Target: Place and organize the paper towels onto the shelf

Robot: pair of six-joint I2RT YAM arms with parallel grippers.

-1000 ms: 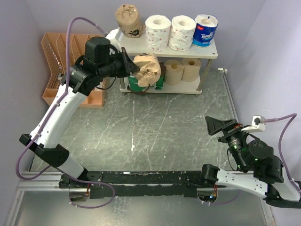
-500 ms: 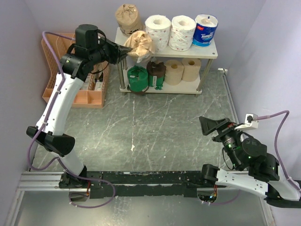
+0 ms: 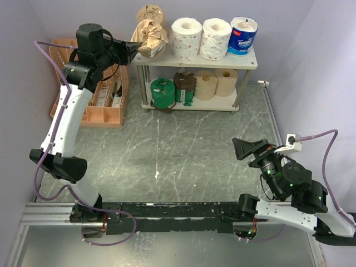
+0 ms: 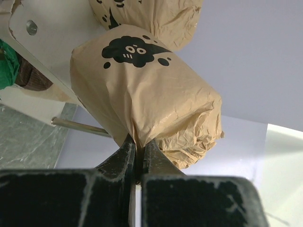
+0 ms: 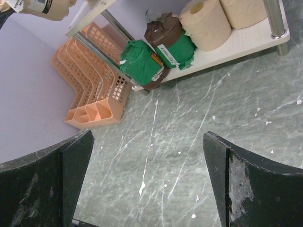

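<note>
I should keep lowering the held kraft-paper roll with my left gripper until the roll's base rests on the left end of the top board, then let go. The roll hangs over that end.
My left gripper is shut on the crumpled end of a kraft-paper roll, holding it at the left end of the shelf's top board, just in front of another kraft roll. In the left wrist view the jaws pinch the wrapper of the held roll. Two white speckled rolls and a blue-white roll stand on top. Green, dark brown and two tan rolls sit on the lower tier. My right gripper is open and empty over the floor.
An orange slotted file organizer stands against the left wall beside the shelf; it also shows in the right wrist view. Purple walls close in at the left, back and right. The arms' black rail runs along the near edge.
My left arm has lifted the kraft roll from in front of the lower tier up and left to the top board's left end. My right gripper drifted slightly left.
</note>
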